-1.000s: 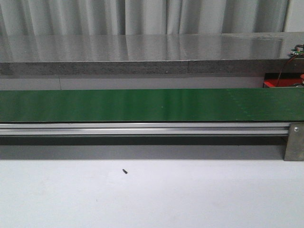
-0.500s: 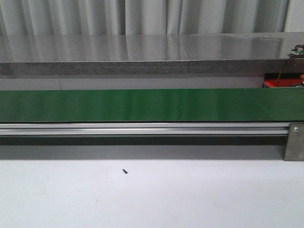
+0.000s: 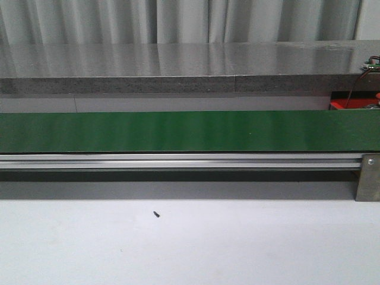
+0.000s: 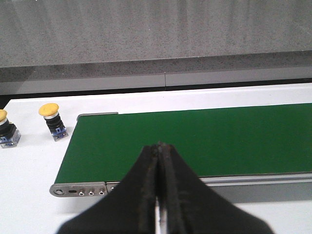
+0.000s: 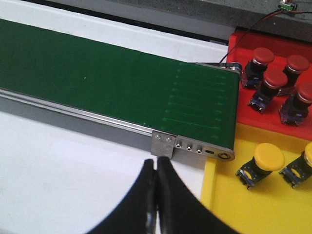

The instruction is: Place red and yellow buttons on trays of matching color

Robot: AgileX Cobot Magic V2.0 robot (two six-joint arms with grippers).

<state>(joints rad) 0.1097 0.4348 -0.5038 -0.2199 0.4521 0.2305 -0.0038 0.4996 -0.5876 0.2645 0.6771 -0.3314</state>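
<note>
Yellow buttons (image 4: 8,130) are still standing past the end of the green belt, far from my right gripper, so my left gripper should move to the one nearer the belt (image 4: 53,120).
My left gripper (image 4: 160,145) is shut and empty over the near edge of the green belt (image 4: 195,139). Two yellow buttons stand on the white table past the belt's end, one (image 4: 52,120) whole and one (image 4: 6,128) cut by the frame edge. My right gripper (image 5: 156,162) is shut and empty over the white table beside the belt's other end (image 5: 204,112). The red tray (image 5: 243,44) holds several red buttons (image 5: 271,84). The yellow tray (image 5: 229,200) holds two yellow buttons (image 5: 265,161), one (image 5: 304,165) partly out of frame. Neither gripper shows in the front view.
The front view shows the bare green belt (image 3: 190,132) on its aluminium rail (image 3: 178,161), a grey counter (image 3: 178,65) behind it, a corner of the red tray (image 3: 350,104) at far right, and a small dark speck (image 3: 156,214) on the white table.
</note>
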